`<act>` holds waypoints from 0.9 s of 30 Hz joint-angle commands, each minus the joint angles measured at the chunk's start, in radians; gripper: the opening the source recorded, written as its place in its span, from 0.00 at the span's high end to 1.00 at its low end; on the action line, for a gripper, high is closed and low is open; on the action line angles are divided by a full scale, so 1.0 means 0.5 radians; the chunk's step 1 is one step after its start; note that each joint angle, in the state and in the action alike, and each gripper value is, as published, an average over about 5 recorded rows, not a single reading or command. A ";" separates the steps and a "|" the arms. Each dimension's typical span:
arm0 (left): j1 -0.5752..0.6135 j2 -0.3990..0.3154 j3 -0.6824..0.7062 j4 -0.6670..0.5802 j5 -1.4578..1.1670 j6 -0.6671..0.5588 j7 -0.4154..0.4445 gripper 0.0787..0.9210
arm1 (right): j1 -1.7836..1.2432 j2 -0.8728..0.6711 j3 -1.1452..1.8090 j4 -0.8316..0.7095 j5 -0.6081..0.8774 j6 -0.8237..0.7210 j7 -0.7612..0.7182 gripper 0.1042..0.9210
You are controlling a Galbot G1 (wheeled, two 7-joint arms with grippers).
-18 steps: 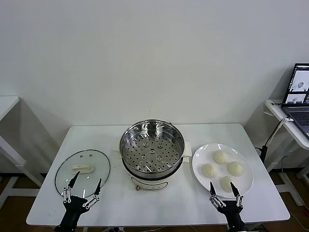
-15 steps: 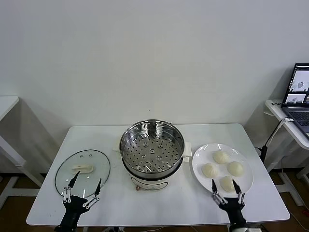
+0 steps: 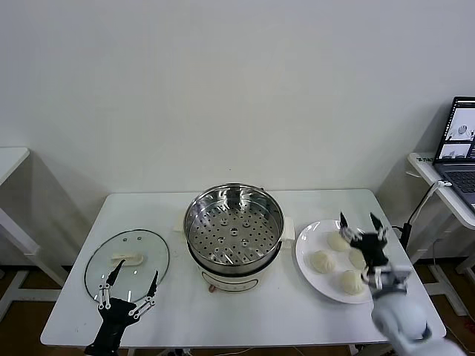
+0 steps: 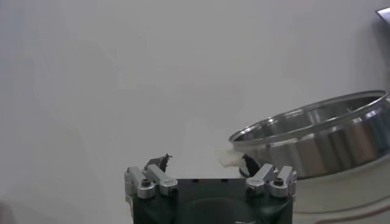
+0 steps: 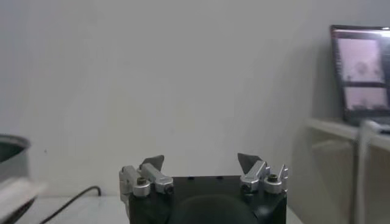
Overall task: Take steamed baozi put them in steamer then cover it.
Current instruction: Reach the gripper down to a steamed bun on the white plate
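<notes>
Next, I tilt my right gripper down and take the farthest baozi (image 3: 338, 240) from above, because the gripper points level at the wall (image 5: 198, 91) and the baozi are below it.
Several cream-white steamed baozi (image 3: 322, 261) lie on a white plate (image 3: 307, 239) at the right of the table. The steamer (image 3: 234, 262), a shiny steel pot with a perforated tray, stands uncovered at the table's middle; its rim also shows in the left wrist view (image 4: 323, 137). My right gripper (image 3: 358, 221) hangs open above the plate's far right side, partly hiding one bun; it holds nothing (image 5: 201, 161). My left gripper (image 3: 136, 270) stands open and empty near the front left edge (image 4: 206, 159), just in front of the glass lid (image 3: 141, 245).
The lid lies flat on the table left of the steamer, its cream handle (image 3: 126, 259) up. A side table with a laptop (image 3: 460, 137) stands off to the right, and a cable (image 3: 418, 209) hangs beside it.
My right gripper has risen from the table's front edge and moved back over the plate of baozi. The left gripper has stayed in place.
</notes>
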 commanded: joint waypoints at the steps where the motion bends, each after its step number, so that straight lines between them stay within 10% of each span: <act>1: 0.004 -0.003 -0.004 -0.014 0.001 -0.002 -0.007 0.12 | 1.067 -0.451 -0.771 -0.594 0.209 -0.360 -0.941 0.12; 14: 0.028 -0.026 -0.014 -0.043 0.007 0.003 -0.023 0.12 | 2.111 -0.368 -1.733 -1.272 -1.016 -0.042 -2.809 0.12; 27: 0.062 -0.056 -0.035 -0.056 0.007 0.005 -0.038 0.12 | 2.177 -0.046 -1.892 -1.471 -1.673 0.078 -2.903 0.12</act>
